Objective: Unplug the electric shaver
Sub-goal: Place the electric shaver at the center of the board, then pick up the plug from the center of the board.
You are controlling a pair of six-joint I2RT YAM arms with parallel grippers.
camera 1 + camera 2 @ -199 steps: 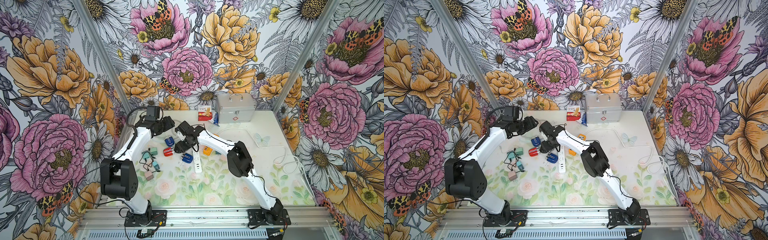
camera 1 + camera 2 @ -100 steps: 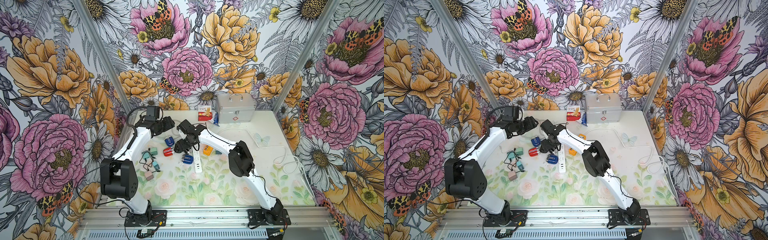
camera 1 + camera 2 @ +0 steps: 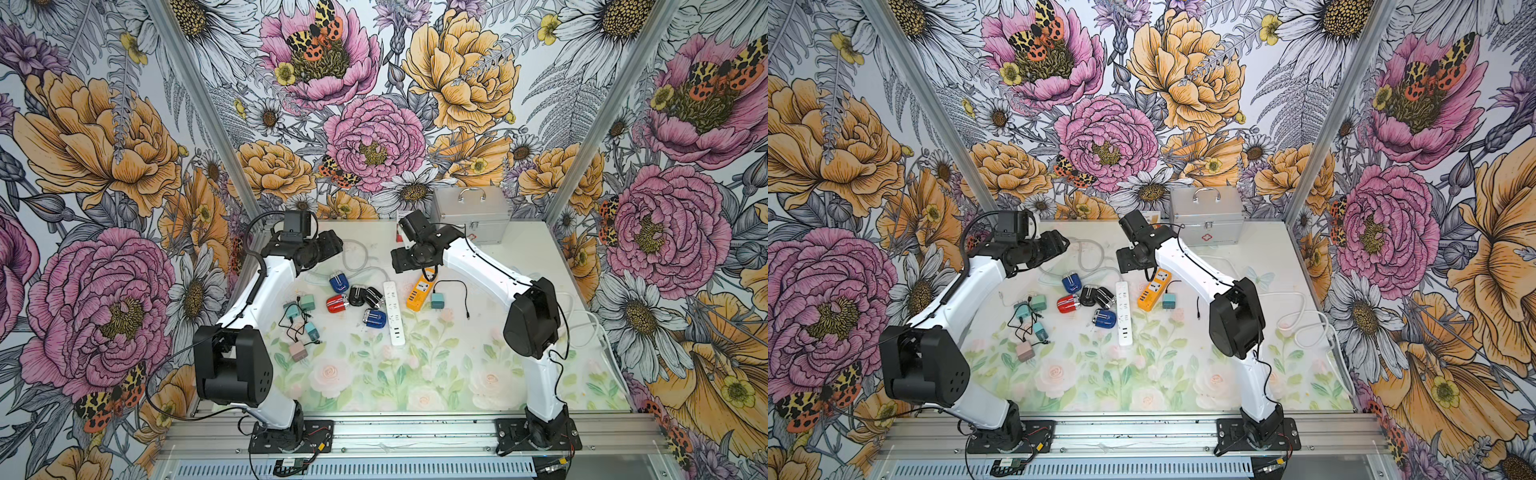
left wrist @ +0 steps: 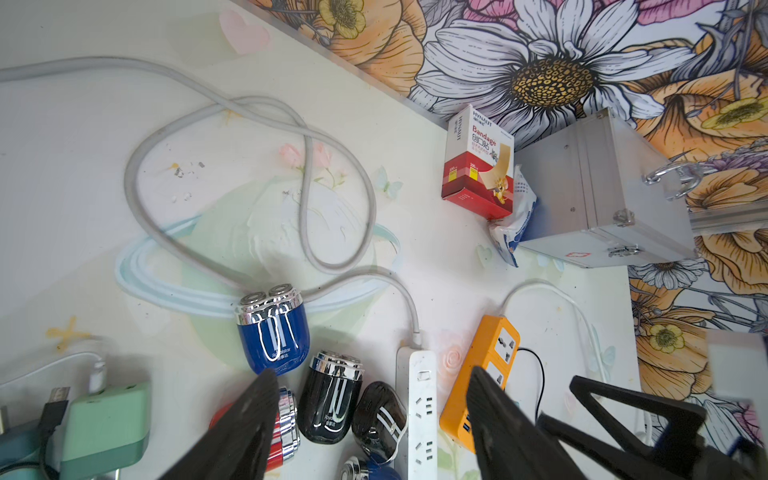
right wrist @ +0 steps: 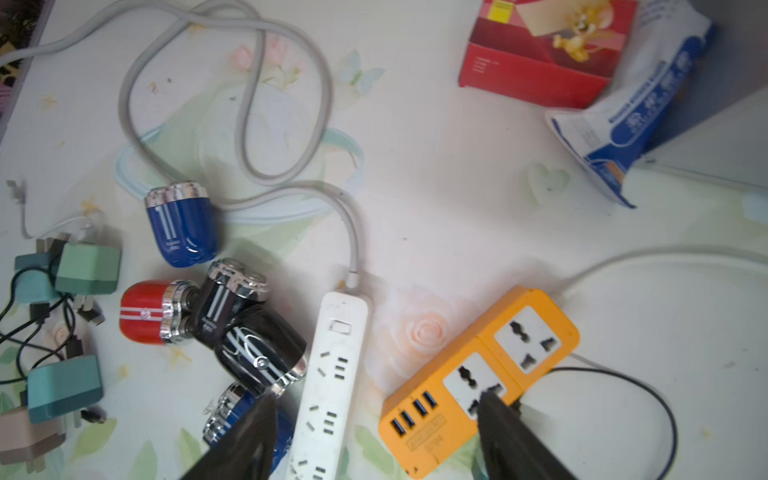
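My gripper will carry the teal charger [image 3: 437, 301], and the black cable should stay plugged in and follow along in a curve, because its far end [image 3: 468, 315] lies loose.
Several small electric shavers lie in a cluster left of a white power strip [image 3: 392, 305]: a blue one [image 3: 338, 282], a red one [image 3: 337, 303], two black ones [image 5: 257, 357] [image 4: 330, 403] and a second blue one [image 3: 375, 318]. I see no cable entering any of them. My right gripper [image 3: 401, 262] [image 5: 374, 440] hovers open and empty above the white strip and an orange power strip [image 5: 478, 374]. My left gripper [image 3: 332, 247] [image 4: 374, 415] hangs open and empty behind the cluster.
A teal charger [image 3: 436, 300] with a black cable lies beside the orange strip. More chargers and cables [image 3: 299, 316] sit to the left. A metal case [image 3: 471, 216] and a bandage box [image 4: 478, 162] stand at the back wall. White cable loops [image 3: 582, 324] lie right.
My right gripper has opened wider, then drawn back and to the right, away from the shaver cluster, uncovering the two black shavers. The left arm has moved slightly to the left.
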